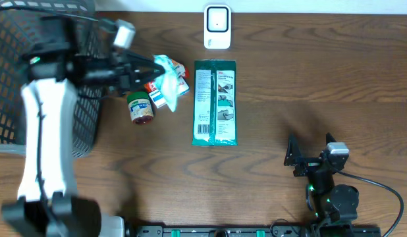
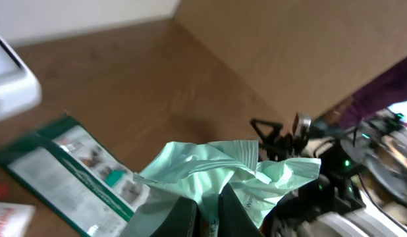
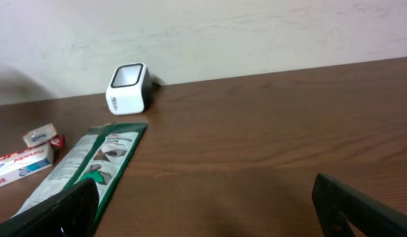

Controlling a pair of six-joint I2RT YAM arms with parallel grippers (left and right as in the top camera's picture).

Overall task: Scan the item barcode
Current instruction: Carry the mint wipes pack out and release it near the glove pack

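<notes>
The wipes packet (image 1: 167,87) is clear of the basket, and open wood (image 1: 175,125) is beside the jar, so my left gripper keeps lowering the packet there and then lets it go.
A crumpled mint-green wipes packet (image 1: 168,74) hangs above the table, pinched in my left gripper (image 1: 153,70). In the left wrist view the two dark fingers (image 2: 240,212) are shut on the packet's (image 2: 217,164) lower fold, with my left gripper (image 2: 209,214) at the bottom edge. No barcode shows on it. The white scanner (image 1: 217,26) stands at the back middle of the table, also visible as a scanner (image 3: 128,87) in the right wrist view. My right gripper (image 1: 310,153) rests at the front right, and the right gripper (image 3: 207,210) stands open over bare wood.
A long flat green-and-white package (image 1: 215,102) lies at the table's middle. A small green-lidded jar (image 1: 141,108) and a red-and-white toothpaste box (image 1: 159,96) sit under the held packet. A grey plastic basket (image 1: 19,72) fills the left side.
</notes>
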